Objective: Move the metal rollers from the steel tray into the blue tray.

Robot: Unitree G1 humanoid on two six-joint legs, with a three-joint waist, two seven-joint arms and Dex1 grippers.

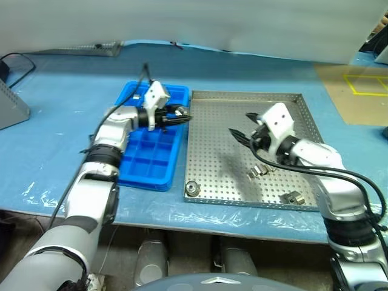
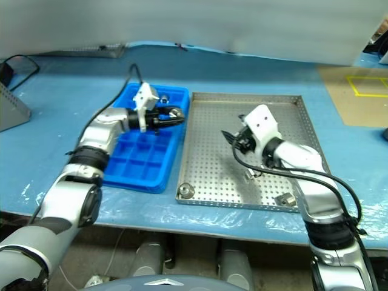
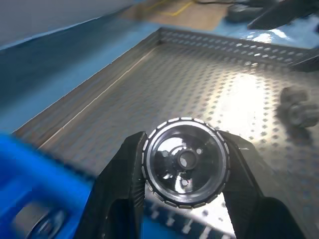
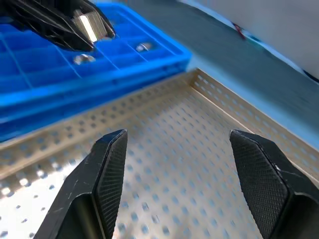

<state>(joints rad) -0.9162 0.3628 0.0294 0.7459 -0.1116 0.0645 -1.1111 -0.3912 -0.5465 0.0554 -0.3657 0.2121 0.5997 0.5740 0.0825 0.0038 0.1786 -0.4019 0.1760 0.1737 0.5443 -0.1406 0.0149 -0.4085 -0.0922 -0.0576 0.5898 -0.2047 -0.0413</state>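
Note:
I should keep moving the roller with my left gripper toward the blue tray's empty compartments (image 1: 145, 148) until the roller hangs low over one, because both fingers pinch its ribbed rim (image 3: 186, 120) evenly.
My left gripper (image 1: 180, 117) is shut on one metal roller (image 3: 184, 162), a shiny ring with a dark centre hole. It hovers over the far right edge of the blue tray (image 1: 148, 162), beside the steel tray (image 1: 218, 151). Several rollers (image 4: 83, 59) lie in far compartments of the blue tray. In the steel tray, one roller (image 1: 193, 188) lies at the near left corner, another (image 1: 259, 172) mid-tray, and a third (image 1: 293, 197) near the front right. My right gripper (image 1: 240, 134) hangs open above the steel tray's middle, with only perforated floor between its fingers (image 4: 112, 167).
A grey box (image 1: 9, 106) with a black cable stands at the left edge of the blue-covered table. At the far right lies brown board with yellow tape marks (image 1: 361, 85). A flat metal piece (image 1: 91, 48) rests at the back left.

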